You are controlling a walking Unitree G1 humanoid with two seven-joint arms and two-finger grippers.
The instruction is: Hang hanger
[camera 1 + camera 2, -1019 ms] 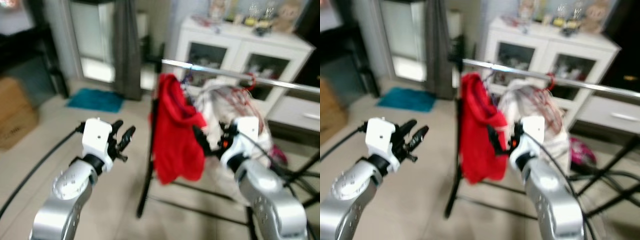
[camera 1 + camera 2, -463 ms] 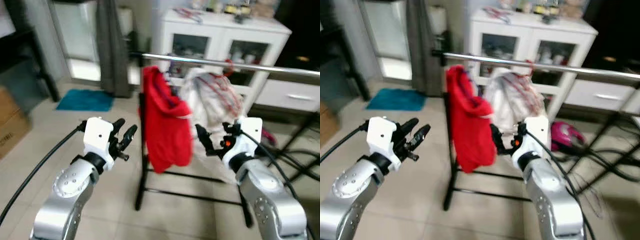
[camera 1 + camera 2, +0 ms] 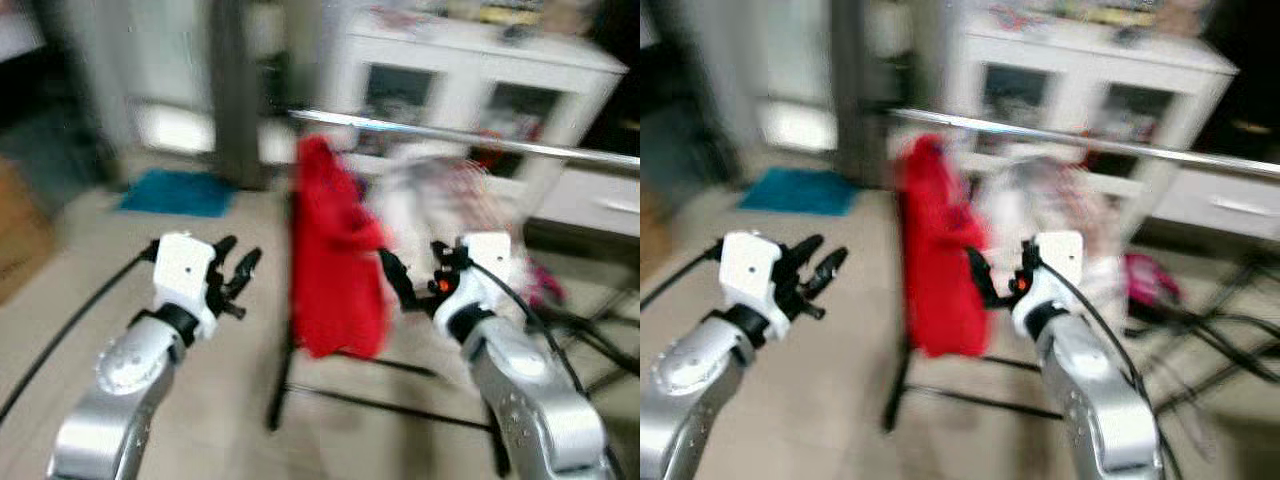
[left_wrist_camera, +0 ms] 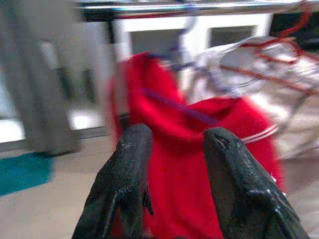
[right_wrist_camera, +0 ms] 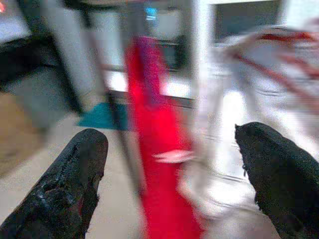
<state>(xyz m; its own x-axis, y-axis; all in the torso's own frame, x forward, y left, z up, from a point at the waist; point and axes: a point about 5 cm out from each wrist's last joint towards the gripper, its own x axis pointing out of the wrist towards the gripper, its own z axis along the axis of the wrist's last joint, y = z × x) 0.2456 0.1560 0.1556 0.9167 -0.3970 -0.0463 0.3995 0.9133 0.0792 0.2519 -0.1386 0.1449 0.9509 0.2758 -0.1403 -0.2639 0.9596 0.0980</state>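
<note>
The purple hanger point(image 5: 148, 72) goes down into the limp red garment point(image 3: 338, 265), so the red garment will come along, drooping in folds, when the robot lifts the hanger away.
A silver rail point(image 3: 470, 135) of a black clothes rack crosses the view ahead of me. A red garment point(image 3: 335, 260) hangs from it on a purple hanger. Beside it hangs a whitish garment point(image 3: 450, 195) with a red hanger hook point(image 4: 295, 20) over the rail. My left gripper point(image 3: 240, 252) is raised to the left of the red garment, open and holding nothing; in the left wrist view its fingers point(image 4: 130, 164) point at the red cloth. My right gripper point(image 3: 412, 265) hovers just in front of the garments, wide open and empty. All views are blurred.
The rack's black foot bar point(image 3: 385, 400) lies on the tiled floor before me. A white cabinet point(image 3: 470, 70) stands behind the rack. A teal mat point(image 3: 178, 192) and a dark curtain point(image 3: 235, 90) are at the back left, a cardboard box point(image 3: 20, 235) far left, cables point(image 3: 600, 330) at right.
The whole picture has shifted and blurred, so the camera is moving. Both grippers keep the same raised pose, open and empty. The garments still hang on the rail.
</note>
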